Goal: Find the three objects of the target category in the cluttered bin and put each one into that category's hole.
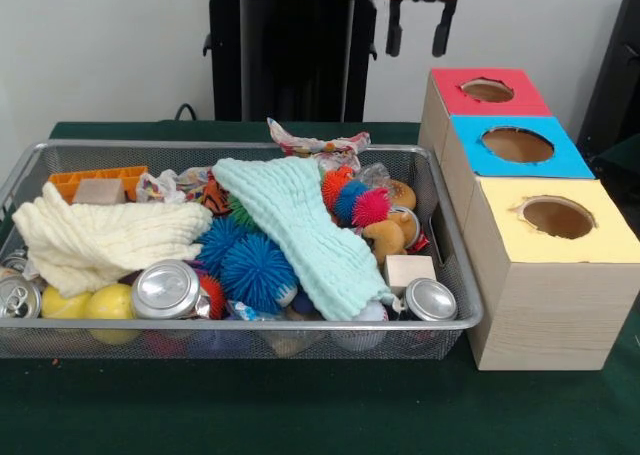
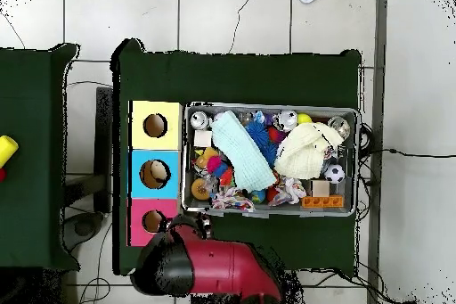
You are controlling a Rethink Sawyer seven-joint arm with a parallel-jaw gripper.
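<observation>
The mint cloth's far end (image 1: 300, 235) lies (image 1: 305, 161) against the multicoloured wrapper. I expect the mint cloth to hang down and drag along when I lift the wrapper.
The wire mesh bin (image 1: 455, 275) lies on the green table, full of clutter; it also shows in the overhead view (image 2: 267, 107). One crinkly multicoloured wrapper (image 1: 315, 145) lies over the bin's far rim and shows in the overhead view (image 2: 230, 200). A second wrapper (image 1: 165, 185) lies behind the cream cloth, and in the overhead view (image 2: 287, 193). I cannot make out a third one. My gripper (image 1: 417, 30) hangs open and empty at the top, above the far side, near the red-topped box (image 1: 505, 105).
Three wooden boxes with holes stand beside the bin: red-topped, blue-topped (image 1: 560, 160) and yellow-topped (image 1: 610, 240). In the bin lie a cream cloth (image 1: 100, 240), a mint cloth (image 1: 300, 230), spiky balls (image 1: 250, 265), cans (image 1: 165, 290), a wooden block (image 1: 408, 270) and yellow balls (image 1: 110, 303).
</observation>
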